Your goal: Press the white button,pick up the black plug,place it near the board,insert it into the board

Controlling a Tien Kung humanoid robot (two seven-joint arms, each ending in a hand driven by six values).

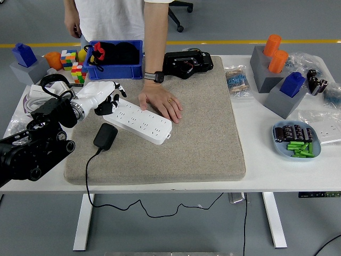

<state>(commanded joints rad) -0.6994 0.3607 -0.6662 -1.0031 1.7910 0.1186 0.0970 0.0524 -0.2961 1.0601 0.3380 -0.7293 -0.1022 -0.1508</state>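
Note:
The black cable trails away in loose waves [151, 215], so only its near end [88, 166] will come along when I bring the black plug to the power strip.
A white power strip [141, 122] lies slantwise on the grey mat [197, 133]. A person's hand [161, 103] rests flat on the strip's far edge, holding it down. My left hand [109, 98], white with dark fingertips, hovers over the strip's left end, its fingers loosely spread and holding nothing. The black plug [105, 136] lies on the mat just below the strip's left end, its black cable [90, 176] trailing off the table's front edge. My right arm is out of sight.
A blue bin [114, 60] and a black device [187, 63] stand on the mat's back edge. Coloured cubes [74, 66] and white cords [37, 98] crowd the left. Grey blocks with orange and blue pieces [277, 69] and a blue dish [296, 141] sit right.

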